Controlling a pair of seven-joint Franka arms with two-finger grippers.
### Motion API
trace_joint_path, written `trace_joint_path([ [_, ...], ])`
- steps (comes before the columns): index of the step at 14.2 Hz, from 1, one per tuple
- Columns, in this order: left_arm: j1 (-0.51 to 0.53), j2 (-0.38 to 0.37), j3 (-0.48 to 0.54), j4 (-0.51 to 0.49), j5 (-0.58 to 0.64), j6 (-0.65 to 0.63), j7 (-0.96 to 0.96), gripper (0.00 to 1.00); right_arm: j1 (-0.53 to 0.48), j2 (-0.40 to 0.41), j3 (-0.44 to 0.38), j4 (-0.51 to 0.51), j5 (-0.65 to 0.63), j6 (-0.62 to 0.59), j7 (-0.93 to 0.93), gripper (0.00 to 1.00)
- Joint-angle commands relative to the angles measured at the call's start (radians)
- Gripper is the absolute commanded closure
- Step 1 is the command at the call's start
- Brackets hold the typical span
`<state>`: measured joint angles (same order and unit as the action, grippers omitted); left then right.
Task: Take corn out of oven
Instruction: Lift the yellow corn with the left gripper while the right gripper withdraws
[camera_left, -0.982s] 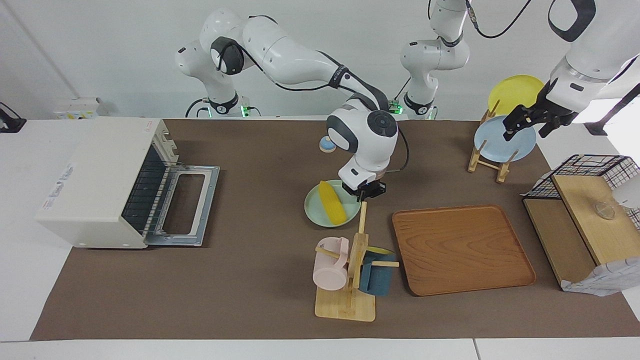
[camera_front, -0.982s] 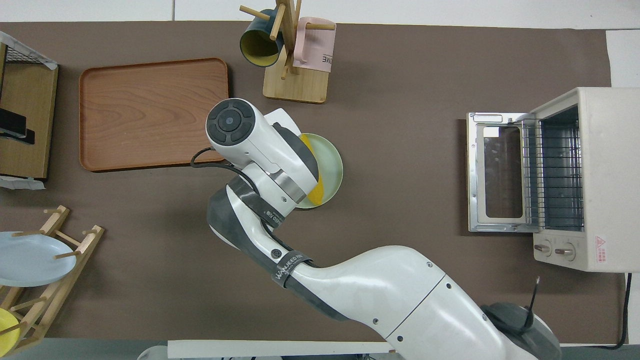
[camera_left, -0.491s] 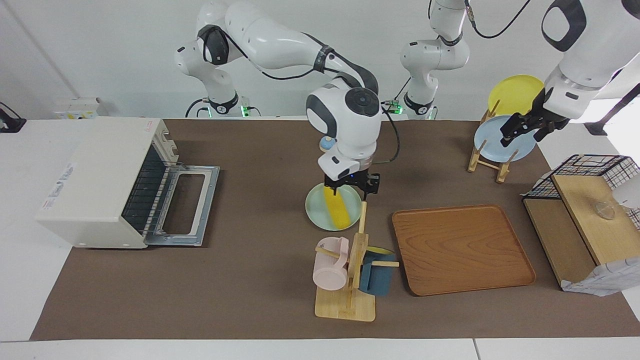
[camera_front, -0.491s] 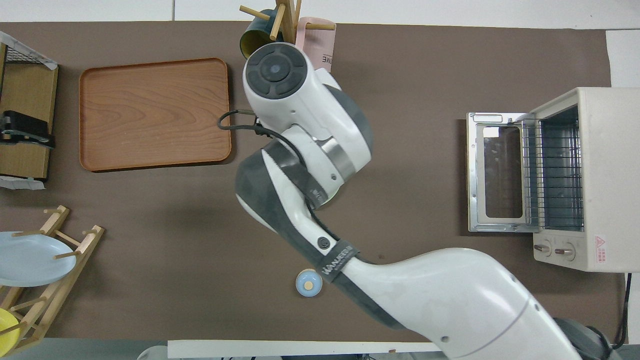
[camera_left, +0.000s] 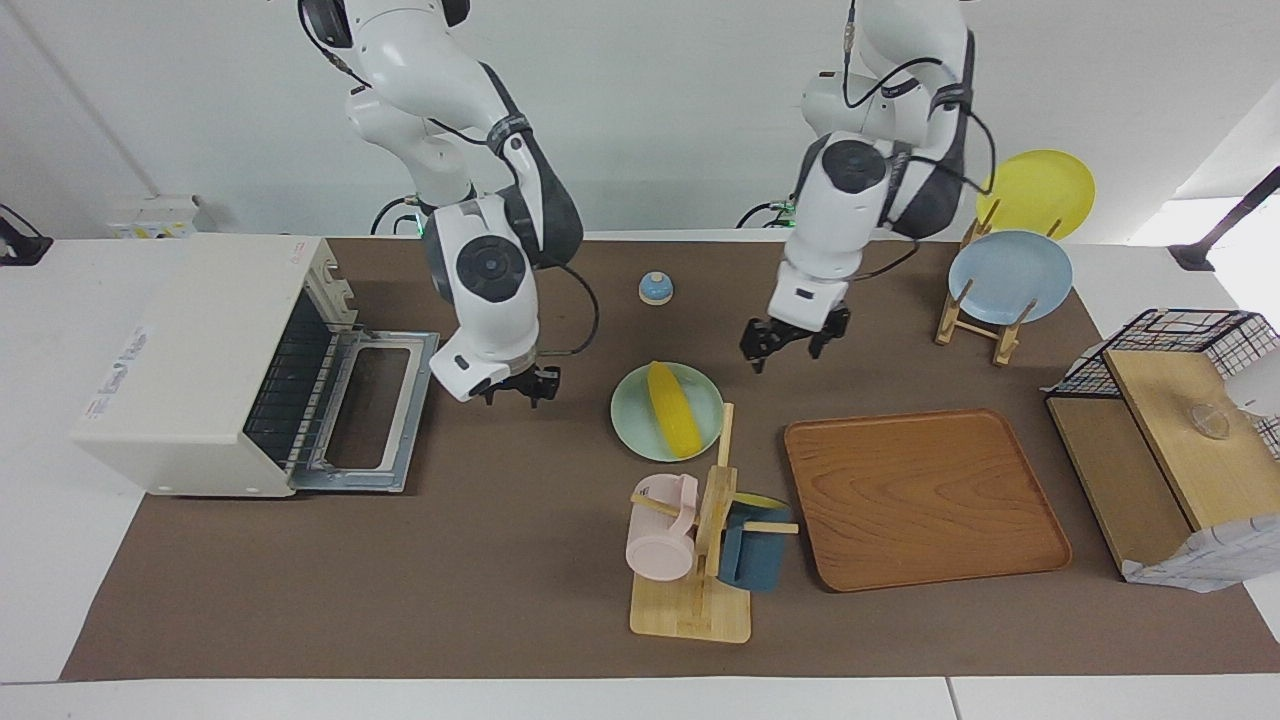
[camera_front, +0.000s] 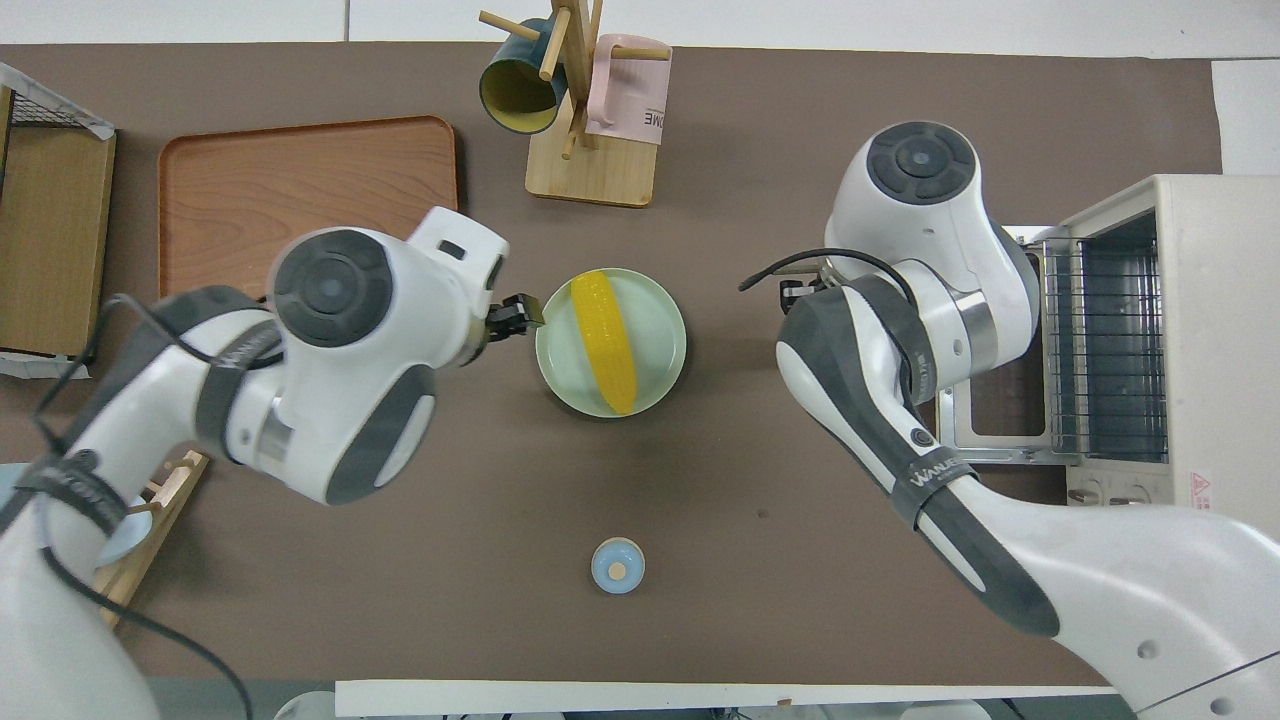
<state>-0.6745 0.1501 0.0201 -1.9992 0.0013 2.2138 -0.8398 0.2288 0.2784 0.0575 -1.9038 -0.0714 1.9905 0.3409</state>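
Observation:
The wooden tray (camera_front: 288, 186) sits a long way from my right gripper, so next my left gripper moves the corn (camera_front: 605, 344) off the pale green plate and onto the tray.
The corn (camera_left: 670, 408) lies on a pale green plate (camera_left: 626, 418) in the middle of the mat; it also shows in the overhead view (camera_front: 603, 340) on that plate (camera_front: 663, 330). The oven (camera_left: 190, 350) stands at the right arm's end with its door (camera_left: 375, 410) folded down and its rack bare (camera_front: 1120, 350). My right gripper (camera_left: 517, 387) is open and empty, over the mat between the oven door and the plate. My left gripper (camera_left: 790, 346) is open and empty, over the mat beside the plate toward the left arm's end (camera_front: 517, 317).
A mug rack (camera_left: 700, 540) with a pink and a dark blue mug stands farther from the robots than the plate. A wooden tray (camera_left: 925, 495) lies beside it. A plate rack (camera_left: 1005, 275), a small blue knob (camera_left: 655, 288) and a wire shelf (camera_left: 1170, 430) are also here.
My right gripper left the corn on the plate, rose and swung toward the oven. My left arm came down to beside the plate.

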Motion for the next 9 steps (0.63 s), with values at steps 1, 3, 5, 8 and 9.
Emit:
trace_joint_path([
  [1,-0.078,0.153,0.026,0.127,0.008,0.029,-0.079,0.0,-0.032,-0.055,0.016,-0.104,-0.057,0.042,-0.034,1.0],
  [3,-0.103,0.241,0.026,0.19,0.008,0.032,-0.111,0.0,-0.045,-0.032,0.016,-0.113,-0.135,0.044,-0.037,1.0],
  [5,-0.105,0.261,0.026,0.197,0.008,0.047,-0.116,0.04,-0.063,-0.006,0.016,-0.115,-0.175,0.056,-0.039,1.0],
  [8,-0.114,0.29,0.024,0.209,0.008,0.073,-0.127,0.55,-0.088,-0.002,0.016,-0.133,-0.197,0.077,-0.068,1.0],
  [9,-0.114,0.292,0.024,0.206,0.008,0.081,-0.127,0.94,-0.097,-0.002,0.016,-0.135,-0.215,0.074,-0.077,1.0],
])
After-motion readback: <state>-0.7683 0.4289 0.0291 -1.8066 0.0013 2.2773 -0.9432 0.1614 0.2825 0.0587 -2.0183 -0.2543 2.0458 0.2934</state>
